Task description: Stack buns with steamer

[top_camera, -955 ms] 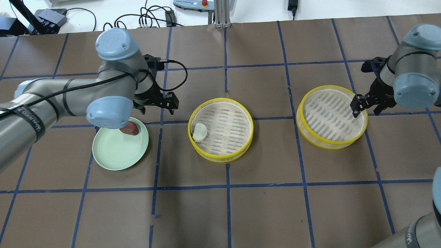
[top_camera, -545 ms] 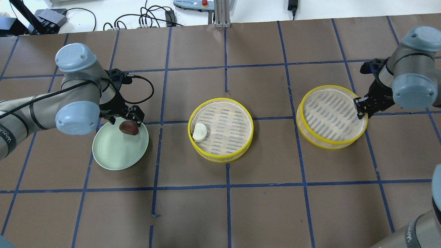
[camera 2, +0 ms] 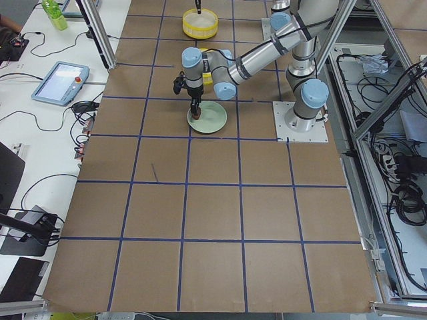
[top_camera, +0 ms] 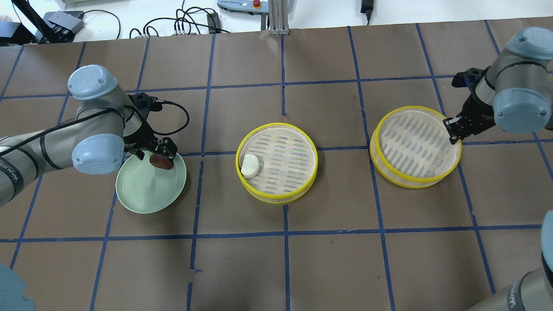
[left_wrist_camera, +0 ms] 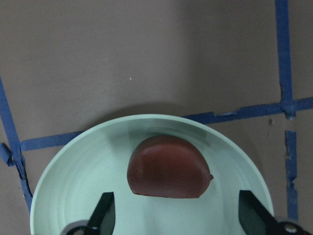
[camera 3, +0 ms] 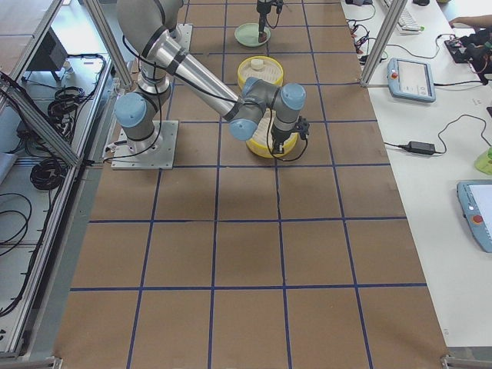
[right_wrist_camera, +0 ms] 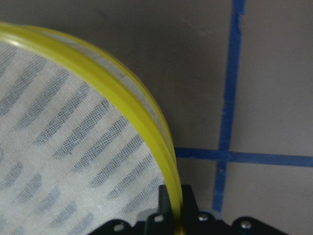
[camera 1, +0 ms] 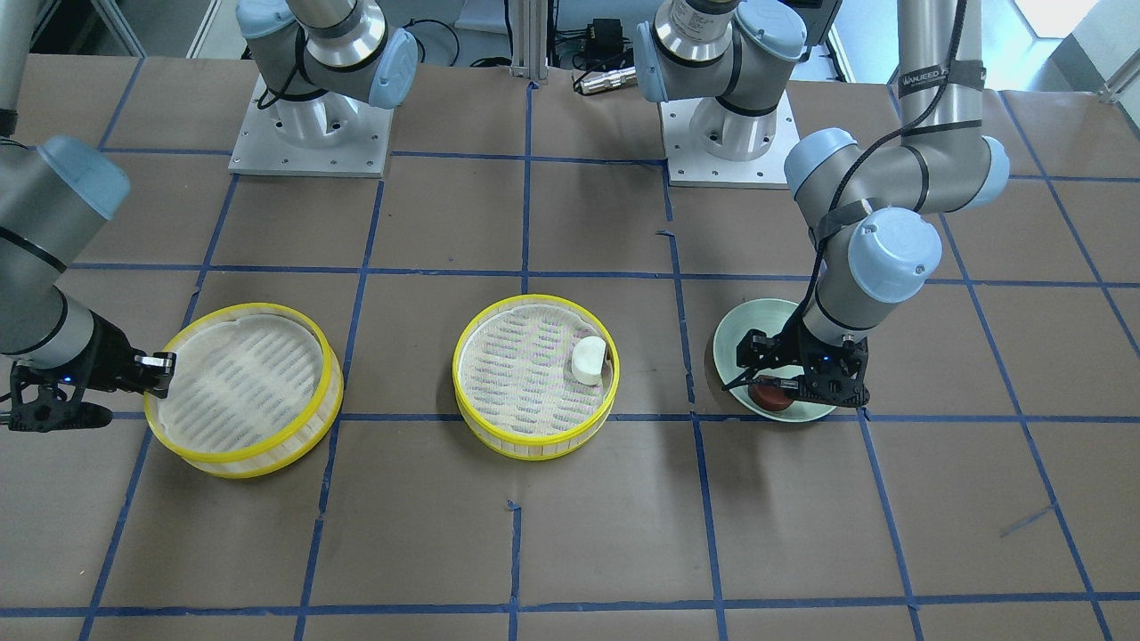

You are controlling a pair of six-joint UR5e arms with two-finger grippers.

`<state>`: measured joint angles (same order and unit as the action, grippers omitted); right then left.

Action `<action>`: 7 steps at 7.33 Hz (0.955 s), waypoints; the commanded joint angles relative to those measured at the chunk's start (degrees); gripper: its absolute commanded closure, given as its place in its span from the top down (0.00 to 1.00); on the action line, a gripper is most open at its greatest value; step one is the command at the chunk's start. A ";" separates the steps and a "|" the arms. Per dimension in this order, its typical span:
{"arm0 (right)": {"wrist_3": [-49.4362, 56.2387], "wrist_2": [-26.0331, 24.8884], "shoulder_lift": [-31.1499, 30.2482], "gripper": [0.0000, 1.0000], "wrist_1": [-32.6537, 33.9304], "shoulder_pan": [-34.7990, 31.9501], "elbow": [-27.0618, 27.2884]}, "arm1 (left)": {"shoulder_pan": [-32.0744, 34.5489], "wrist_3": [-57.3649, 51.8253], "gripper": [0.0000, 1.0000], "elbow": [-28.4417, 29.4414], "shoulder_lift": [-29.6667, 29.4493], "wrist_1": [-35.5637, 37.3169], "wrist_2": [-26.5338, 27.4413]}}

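Observation:
The dark reddish-brown bun (left_wrist_camera: 168, 167) has a thin pointed rim (left_wrist_camera: 211, 177) around its puffy dome, so I expect it to dent and bulge around my left gripper when I lift it.
The dark reddish-brown bun (top_camera: 162, 160) lies at the far edge of the pale green plate (top_camera: 144, 196). My left gripper (top_camera: 158, 153) is open and low over it, one finger on each side (left_wrist_camera: 104, 211), not touching; the bun (left_wrist_camera: 168, 166) also shows in the left wrist view. The white bun (top_camera: 250, 166) sits inside the middle yellow-rimmed steamer (top_camera: 276, 199), at its left edge. My right gripper (top_camera: 452, 129) is shut on the rim of the right steamer (top_camera: 406, 183), which holds nothing; the right wrist view shows the pinch on the yellow rim (right_wrist_camera: 122, 93).
Brown paper with a blue tape grid covers the table (top_camera: 285, 268). Cables and a controller lie beyond the far edge (top_camera: 190, 21). The arm bases (camera 1: 307, 133) stand at the robot's side.
My left gripper moved left from beside the plate and came down around the brown bun. My right gripper closed on the right steamer's rim, and that steamer stayed where it was.

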<state>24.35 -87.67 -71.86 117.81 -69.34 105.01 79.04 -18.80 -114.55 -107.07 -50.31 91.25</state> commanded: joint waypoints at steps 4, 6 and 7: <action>-23.35 -1.33 -3.47 0.04 -3.55 -26.68 -5.24 | 0.23 0.77 0.03 0.73 0.01 1.96 0.07; -28.12 -5.38 -0.93 0.04 -4.25 -34.95 -5.87 | 0.94 2.00 0.03 0.82 5.09 0.04 0.34; -29.52 -4.71 -0.40 0.04 -3.99 -35.85 -6.91 | 1.11 2.36 0.03 1.26 7.21 -3.45 0.16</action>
<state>-2.94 -91.65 -73.38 113.74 -102.24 99.08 79.86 -17.00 -113.66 -102.80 -50.57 91.51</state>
